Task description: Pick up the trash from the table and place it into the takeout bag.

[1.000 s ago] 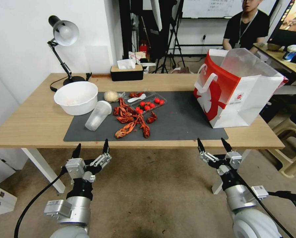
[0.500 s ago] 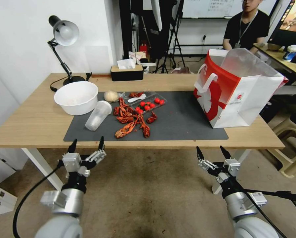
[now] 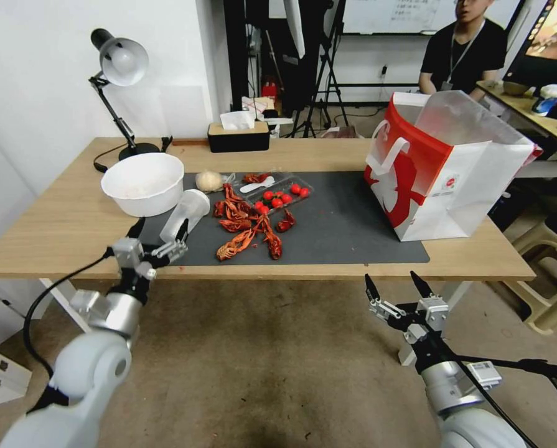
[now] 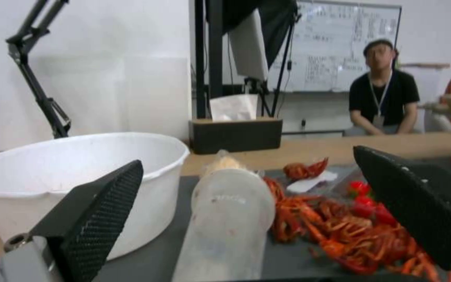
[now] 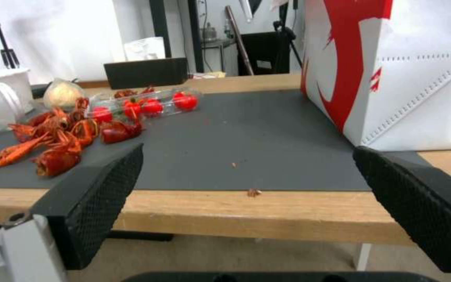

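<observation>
Only faint specks show through the cup's see-through side, so I expect the clear plastic cup (image 3: 183, 216) to be empty when I lift it.
A clear plastic cup (image 3: 187, 213) lies on its side on the dark mat (image 3: 340, 230) of the table (image 3: 54, 236). My left gripper (image 3: 162, 224) hovers open at the table's front edge, just short of the cup's base (image 4: 225, 223), with a finger on either side. Red crayfish shells (image 3: 247, 227) (image 4: 335, 223) are heaped beside the cup. A white round bowl (image 3: 143, 182) (image 4: 69, 168) stands to the cup's left. The takeout bag (image 3: 446, 168) (image 5: 408, 66) stands open on the right. Lower down, in front of the table's edge, my right gripper (image 3: 391, 277) (image 5: 249, 152) is open and holds nothing.
A clear tray of cherry tomatoes (image 3: 284, 190) (image 5: 147, 103) and a wrapped beige ball (image 3: 209, 180) lie behind the shells. A desk lamp (image 3: 119, 62) and a black tissue box (image 3: 238, 137) stand at the back. The mat between shells and bag is bare.
My left arm has reached forward from in front of the table's edge to the cup. The right gripper has sunk a little.
</observation>
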You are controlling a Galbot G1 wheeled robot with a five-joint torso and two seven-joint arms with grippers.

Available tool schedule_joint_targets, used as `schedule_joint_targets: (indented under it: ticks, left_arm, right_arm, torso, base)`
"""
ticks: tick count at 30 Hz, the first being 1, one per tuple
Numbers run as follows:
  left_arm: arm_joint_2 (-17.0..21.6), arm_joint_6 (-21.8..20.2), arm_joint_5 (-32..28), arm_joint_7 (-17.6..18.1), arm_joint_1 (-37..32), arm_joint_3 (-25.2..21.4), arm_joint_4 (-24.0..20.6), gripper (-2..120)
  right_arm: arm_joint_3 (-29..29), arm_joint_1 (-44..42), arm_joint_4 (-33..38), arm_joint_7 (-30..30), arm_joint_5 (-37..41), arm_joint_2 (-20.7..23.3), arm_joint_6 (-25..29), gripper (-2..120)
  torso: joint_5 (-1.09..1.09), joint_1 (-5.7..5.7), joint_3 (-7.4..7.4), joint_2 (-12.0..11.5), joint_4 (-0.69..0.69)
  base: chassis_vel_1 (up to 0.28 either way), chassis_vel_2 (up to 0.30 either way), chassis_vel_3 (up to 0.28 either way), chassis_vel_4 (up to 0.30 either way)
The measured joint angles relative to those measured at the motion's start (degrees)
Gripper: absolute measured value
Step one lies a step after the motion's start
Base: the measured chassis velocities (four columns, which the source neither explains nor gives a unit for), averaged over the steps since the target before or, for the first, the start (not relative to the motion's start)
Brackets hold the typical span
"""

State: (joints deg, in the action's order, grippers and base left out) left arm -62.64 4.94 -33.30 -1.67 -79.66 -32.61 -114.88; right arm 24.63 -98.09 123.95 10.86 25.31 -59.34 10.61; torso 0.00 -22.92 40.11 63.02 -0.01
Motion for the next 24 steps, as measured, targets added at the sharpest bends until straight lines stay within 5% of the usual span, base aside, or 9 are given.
schedule_joint_targets:
  ticks: [11,14,24]
  left_arm:
    - [7.8,-7.5,-5.3,-2.2,8.9,2.6,8.0,100]
    - [9.7,-12.4,-8.3,-3.3,10.8,3.8,9.0,100]
    - [10.2,-20.4,-11.1,-3.3,15.4,5.0,11.1,100]
  right_arm:
    - [-0.3,0.0,0.0,0.5,-1.0,-0.3,-0.4,100]
    - [-0.2,-0.1,-0.1,0.6,-1.1,-0.3,-0.5,100]
    - [-0.2,0.3,-1.0,0.5,-1.2,-0.3,-0.5,100]
  torso:
    - [0.00,0.00,0.00,0.0,0.01]
    - [0.00,0.00,0.00,0.0,0.02]
    - [-0.01,0.00,0.00,0.0,0.00]
  base:
    - [0.000,0.000,0.000,0.000]
    - [0.000,0.000,0.000,0.000]
    - [0.000,0.000,0.000,0.000]
